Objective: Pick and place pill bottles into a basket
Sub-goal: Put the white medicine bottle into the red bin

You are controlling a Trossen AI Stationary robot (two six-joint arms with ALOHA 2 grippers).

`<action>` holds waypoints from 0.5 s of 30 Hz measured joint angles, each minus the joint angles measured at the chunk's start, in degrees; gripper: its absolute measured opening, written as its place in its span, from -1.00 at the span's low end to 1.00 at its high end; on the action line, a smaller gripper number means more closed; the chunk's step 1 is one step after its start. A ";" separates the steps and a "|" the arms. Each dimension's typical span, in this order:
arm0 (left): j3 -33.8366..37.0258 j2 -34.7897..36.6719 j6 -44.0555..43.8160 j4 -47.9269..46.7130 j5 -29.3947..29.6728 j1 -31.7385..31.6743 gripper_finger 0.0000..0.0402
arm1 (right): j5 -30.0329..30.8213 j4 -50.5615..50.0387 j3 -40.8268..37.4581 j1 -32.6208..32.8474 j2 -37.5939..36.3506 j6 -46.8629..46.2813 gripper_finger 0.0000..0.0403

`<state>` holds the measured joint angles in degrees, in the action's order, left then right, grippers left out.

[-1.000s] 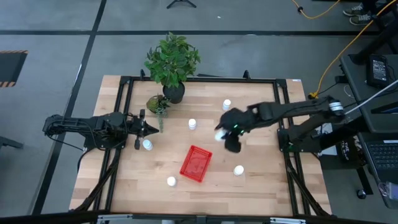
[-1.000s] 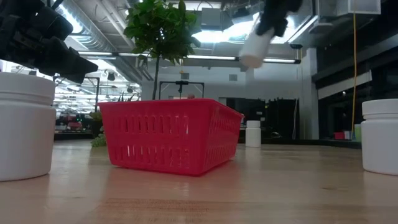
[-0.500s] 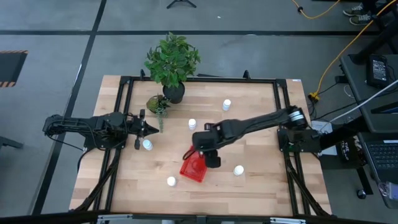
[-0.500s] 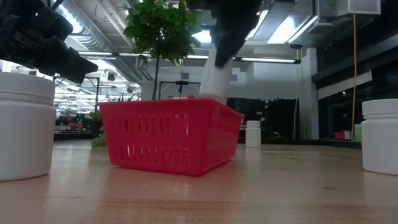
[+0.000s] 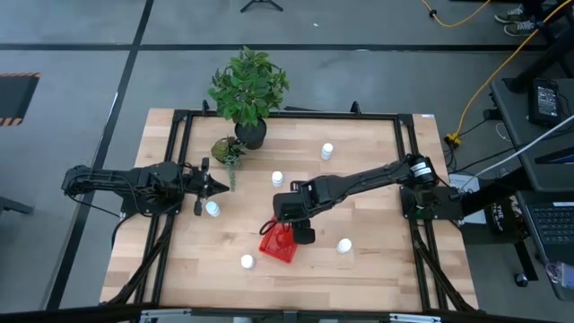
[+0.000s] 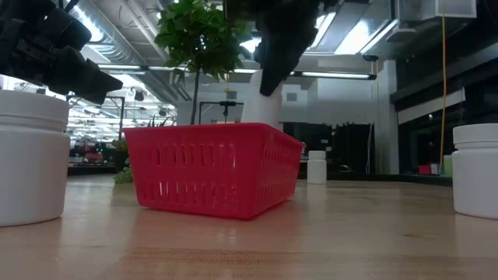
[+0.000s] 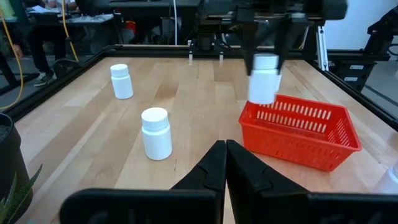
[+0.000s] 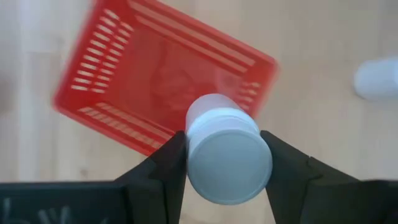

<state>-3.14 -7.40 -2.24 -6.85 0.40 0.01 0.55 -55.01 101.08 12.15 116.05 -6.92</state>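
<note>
The pill bottle is hanging near the red basket's end (image 8: 256,93). Next, my right gripper moves it further over the basket's opening (image 8: 171,81) before it lowers the bottle and lets go.
My right gripper (image 5: 289,218) hangs over the far end of the red basket (image 5: 276,245), shut on a white pill bottle (image 7: 263,79). The bottle's lower end is level with the basket's rim (image 7: 292,104); whether it is inside cannot be told. Several more pill bottles stand upright on the table, among them one (image 5: 326,151) at the far side, one (image 5: 344,245) right of the basket and one (image 5: 247,261) at the near side. My left gripper (image 5: 215,187) waits shut at the table's left, beside another bottle (image 5: 213,208). My right gripper pinches the bottle's capped upper end (image 8: 227,155) between its two fingers (image 8: 174,158), one on each side. The fingers come from above and point steeply down. The bottle hangs below them, nearly upright and lifted clear of the table, over the basket's far end (image 7: 261,111).
A potted plant (image 5: 249,99) and a small green sprig (image 5: 228,151) stand at the table's far left. A black frame (image 5: 179,161) runs around the tabletop. In the low view, bottles stand close at the left (image 6: 31,159) and right (image 6: 475,171).
My right gripper has carried the bottle from the table's right middle toward the left and near edge and down, stopping over the basket. The bottle, slanted then, now hangs nearly upright at the rim. In the last half second it has barely shifted.
</note>
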 joint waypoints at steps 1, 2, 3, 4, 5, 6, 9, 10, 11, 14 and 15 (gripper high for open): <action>0.00 0.00 0.00 0.00 0.00 -0.02 -0.96 | -0.66 0.81 0.00 0.16 0.00 0.15 -0.19; 0.00 0.00 0.00 0.01 0.00 -0.01 -0.96 | -0.87 1.61 0.00 0.35 0.00 0.45 -0.19; 0.00 0.00 0.00 0.00 0.00 -0.02 -0.96 | -0.86 2.14 0.02 0.51 0.00 0.96 -0.19; 0.00 0.00 0.00 0.01 0.00 0.00 -0.96 | -0.91 2.30 0.02 0.61 0.00 1.26 -0.19; 0.00 0.00 0.00 0.00 0.00 -0.02 -0.96 | -0.88 2.52 0.02 0.78 0.00 1.33 -0.19; 0.00 0.00 0.00 0.00 0.00 -0.02 -0.97 | -0.89 2.95 0.02 0.86 0.00 1.40 -0.19; 0.00 0.00 0.00 0.02 0.00 0.00 -0.97 | -0.88 3.74 0.02 0.89 0.00 1.71 -0.19; 0.00 0.00 0.00 0.00 0.00 0.00 -0.97 | -0.88 4.28 0.02 0.87 0.00 1.97 -0.19; 0.00 0.00 0.00 0.01 0.00 -0.02 -0.97 | -0.86 4.75 0.02 0.87 0.00 2.37 -0.19; 0.00 0.00 0.00 0.00 0.00 -0.01 -0.96 | -0.86 5.05 0.02 0.69 -0.02 3.00 -0.19; 0.00 0.00 0.00 0.00 0.00 -0.02 -0.96 | -0.88 5.08 0.02 0.46 -0.02 3.12 -0.19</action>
<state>-3.14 -7.40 -2.24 -6.85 0.40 -0.01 -0.34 -49.93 101.10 12.61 116.03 -3.80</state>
